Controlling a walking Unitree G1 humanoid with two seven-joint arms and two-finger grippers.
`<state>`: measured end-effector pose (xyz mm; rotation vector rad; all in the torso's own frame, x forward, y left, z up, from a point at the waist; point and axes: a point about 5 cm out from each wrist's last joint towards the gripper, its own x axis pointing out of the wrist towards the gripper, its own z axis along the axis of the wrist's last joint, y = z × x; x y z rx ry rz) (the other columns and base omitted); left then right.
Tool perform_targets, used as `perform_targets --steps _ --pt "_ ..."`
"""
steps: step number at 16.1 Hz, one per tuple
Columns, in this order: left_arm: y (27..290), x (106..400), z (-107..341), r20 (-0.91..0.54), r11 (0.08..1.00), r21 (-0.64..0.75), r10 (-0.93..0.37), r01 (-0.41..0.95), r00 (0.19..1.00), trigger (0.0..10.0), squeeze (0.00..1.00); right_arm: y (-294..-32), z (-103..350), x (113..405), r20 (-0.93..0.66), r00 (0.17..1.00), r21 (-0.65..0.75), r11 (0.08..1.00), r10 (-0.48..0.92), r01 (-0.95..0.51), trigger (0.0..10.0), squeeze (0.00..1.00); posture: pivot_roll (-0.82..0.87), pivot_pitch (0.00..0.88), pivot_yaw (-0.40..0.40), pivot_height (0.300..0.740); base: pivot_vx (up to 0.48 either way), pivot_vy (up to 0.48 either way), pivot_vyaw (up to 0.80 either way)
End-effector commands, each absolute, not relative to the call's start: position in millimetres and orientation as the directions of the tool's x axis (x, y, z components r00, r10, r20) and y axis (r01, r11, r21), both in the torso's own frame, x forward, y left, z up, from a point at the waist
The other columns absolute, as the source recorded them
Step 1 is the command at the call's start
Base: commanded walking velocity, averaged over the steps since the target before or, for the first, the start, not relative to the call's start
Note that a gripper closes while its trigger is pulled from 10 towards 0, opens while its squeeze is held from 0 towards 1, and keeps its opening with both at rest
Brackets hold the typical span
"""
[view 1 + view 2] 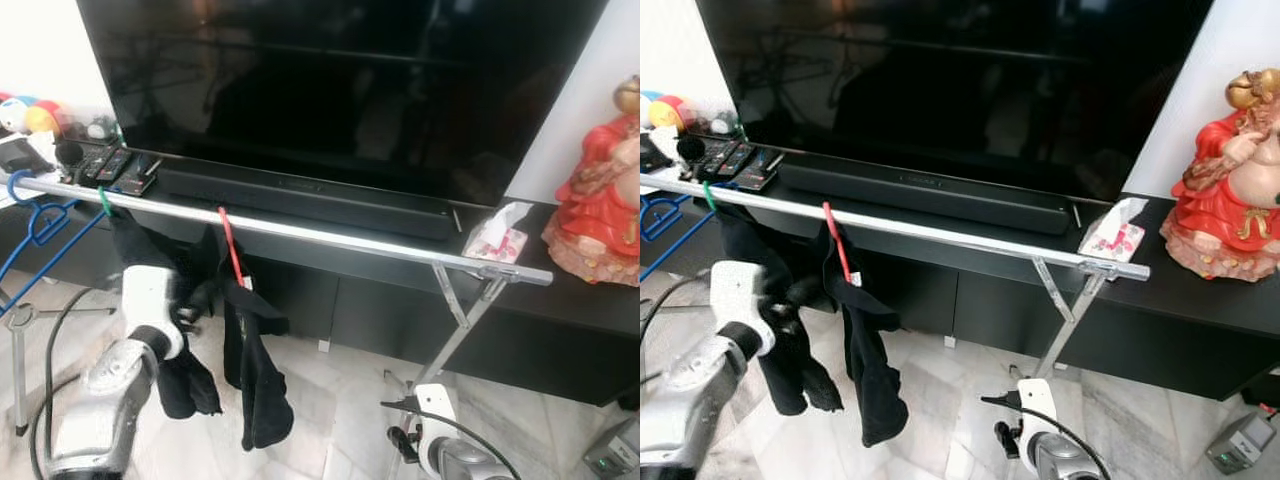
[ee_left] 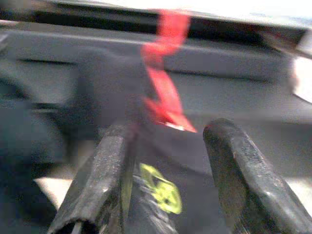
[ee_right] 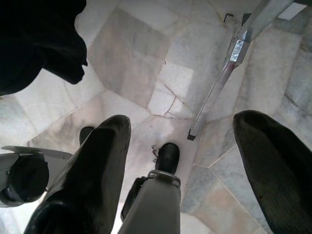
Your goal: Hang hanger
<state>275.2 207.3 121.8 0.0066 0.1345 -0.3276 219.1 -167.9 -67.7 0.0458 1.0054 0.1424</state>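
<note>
My gripper will lift the red hanger off the rail, and the black garment [image 1: 260, 370] should come with it and hang limp, because the red stem goes down into its cloth [image 1: 242, 280].
A red hanger [image 1: 231, 245] hooks over the silver rail [image 1: 330, 235] of a drying rack and carries a black garment [image 1: 255, 370]. My left gripper [image 1: 200, 298] is raised just left of that garment, below the rail. In the left wrist view its fingers [image 2: 105, 175] stand open, with the red hanger [image 2: 165, 92] and black cloth bearing a yellow mark [image 2: 161, 192] right in front. A green hanger [image 1: 104, 200] with another dark garment and a blue hanger [image 1: 35, 220] hang further left. My right gripper [image 3: 175, 146] hangs low over the floor, open.
Behind the rail stand a large black TV [image 1: 340, 80], a soundbar [image 1: 300, 195] and remotes [image 1: 115, 165] on a low dark cabinet. A tissue pack [image 1: 497, 238] and a red statue [image 1: 605, 200] sit at the right. The rack's leg [image 1: 455, 340] slants down to the marble floor.
</note>
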Motion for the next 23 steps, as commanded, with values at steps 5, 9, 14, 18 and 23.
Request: perform_targets --steps 5,9,14,18,23 --pt "174 267 129 -0.19 0.804 -0.094 -0.593 0.587 0.782 10.0 0.0 -169 -67 221 -0.839 0.527 0.103 0.99 0.137 -0.092 10.0 0.0 0.0 0.0 -0.06 0.74 0.0 0.0 0.0" --pt "189 309 114 -0.232 0.952 -0.102 -0.305 0.289 0.924 10.0 0.0 -169 -67 221 -0.838 0.528 0.107 0.99 0.138 -0.089 10.0 0.0 -0.01 0.002 -0.06 0.74 0.0 0.0 0.0" --pt "196 334 114 -0.181 0.953 -0.245 -0.226 0.179 0.957 10.0 0.0 -169 -66 222 -0.836 0.531 0.108 0.99 0.138 -0.088 10.0 0.0 -0.01 0.004 -0.061 0.74 0.0 0.0 0.0" --pt "187 334 125 -0.169 0.913 -0.232 -0.378 0.336 0.91 10.0 0.0 -169 -66 222 -0.835 0.533 0.108 0.99 0.137 -0.086 10.0 0.0 -0.02 0.008 -0.06 0.74 0.0 0.0 0.0" --pt "184 312 153 -0.198 0.825 -0.05 -0.56 0.562 0.804 10.0 0.0 -169 -66 222 -0.837 0.53 0.108 0.99 0.139 -0.09 10.0 0.0 -0.01 0.009 -0.063 0.74 0.0 0.0 0.0"
